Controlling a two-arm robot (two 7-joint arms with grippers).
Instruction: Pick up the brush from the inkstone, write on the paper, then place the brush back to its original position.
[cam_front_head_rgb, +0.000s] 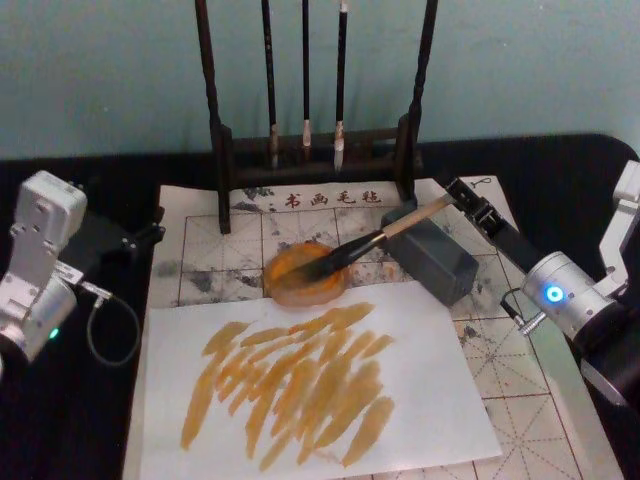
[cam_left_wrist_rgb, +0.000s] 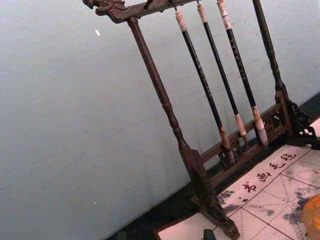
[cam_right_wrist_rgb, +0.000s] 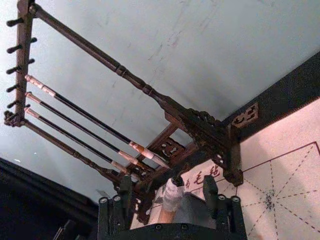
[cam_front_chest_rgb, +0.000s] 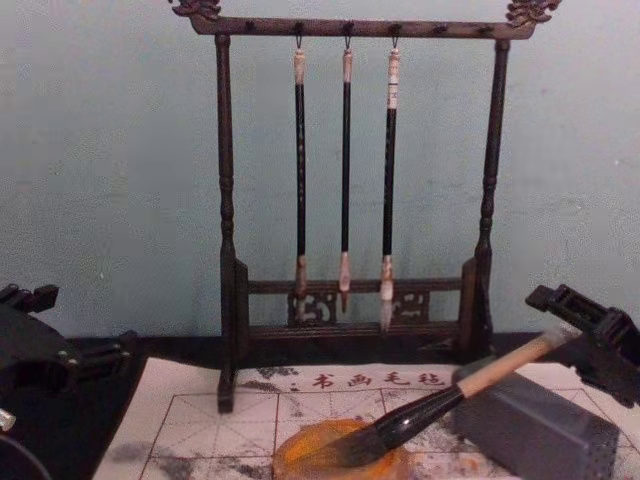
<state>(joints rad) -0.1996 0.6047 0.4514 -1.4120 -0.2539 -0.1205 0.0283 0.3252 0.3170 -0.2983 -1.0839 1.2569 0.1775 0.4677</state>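
Note:
The robot's right gripper has only the whitish end cap between its fingers. The brush will tilt more steeply, and its dark tuft will trail low, when the right gripper lifts.
The brush lies slanted, its dark tuft resting on the round orange-stained inkstone and its pale handle propped on a grey block. My right gripper stands open at the handle's far end. In the right wrist view its fingers flank the whitish end cap with a gap on each side. The paper with the red grid lies under a white sheet covered in orange strokes. My left gripper is parked at the table's left, off the paper.
A dark wooden rack with three thin hanging brushes stands behind the inkstone, against the pale wall. The grey block sits right of the inkstone. Black cloth borders the paper on both sides.

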